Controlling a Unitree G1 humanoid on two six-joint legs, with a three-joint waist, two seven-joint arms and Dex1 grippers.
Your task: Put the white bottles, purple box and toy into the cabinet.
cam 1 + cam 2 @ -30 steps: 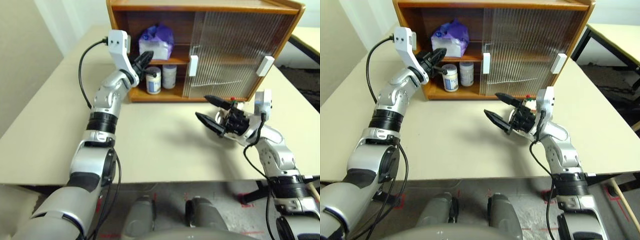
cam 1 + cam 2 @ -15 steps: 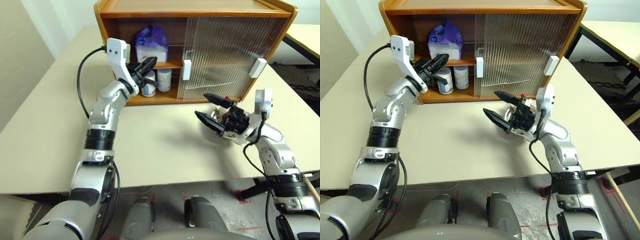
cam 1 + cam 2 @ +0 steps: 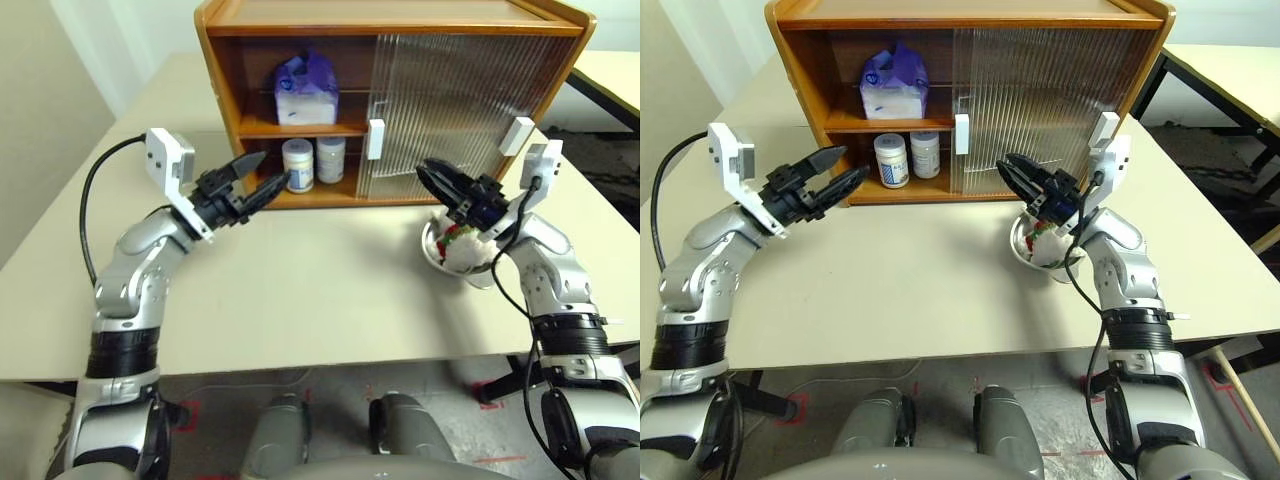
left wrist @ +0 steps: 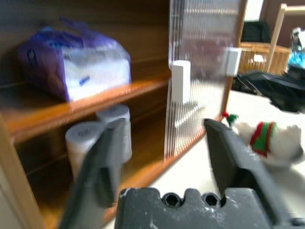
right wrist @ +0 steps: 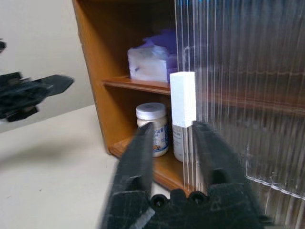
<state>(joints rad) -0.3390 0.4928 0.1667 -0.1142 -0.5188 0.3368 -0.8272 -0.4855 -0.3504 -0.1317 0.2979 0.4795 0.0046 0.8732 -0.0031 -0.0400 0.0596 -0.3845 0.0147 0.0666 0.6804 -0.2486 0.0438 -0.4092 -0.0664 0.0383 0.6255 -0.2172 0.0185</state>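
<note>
I should push the middle handle [image 3: 375, 139] across the open half with my left gripper, because that half lies beside it and both ribbed doors [image 3: 460, 95] cover the toy's side.
The cabinet [image 3: 225, 90] stands at the back of the table with its left half uncovered. Inside, the purple box [image 3: 308, 88] sits on the upper shelf. The two white bottles [image 3: 297, 165] [image 3: 330, 158] stand side by side on the bottom board. The toy [image 3: 460, 240] lies in a steel bowl [image 3: 1025, 245] on the table in front of the doors. My left gripper [image 3: 272, 168] is open and empty, hanging just in front of the cabinet's left side. My right gripper [image 3: 425, 170] hovers above the bowl, pointing at the door handle [image 5: 182, 98], open by a narrow gap, holding nothing.
Both ribbed sliding doors [image 3: 450, 100] cover the cabinet's right half, each with a white block handle [image 3: 517, 135]. Bare tabletop [image 3: 320, 270] stretches between my arms. Another table [image 3: 610, 70] stands at the far right.
My left arm has pulled back out of the cabinet opening and its gripper has opened. My right gripper has risen off the bowl toward the doors and narrowed from wide open.
</note>
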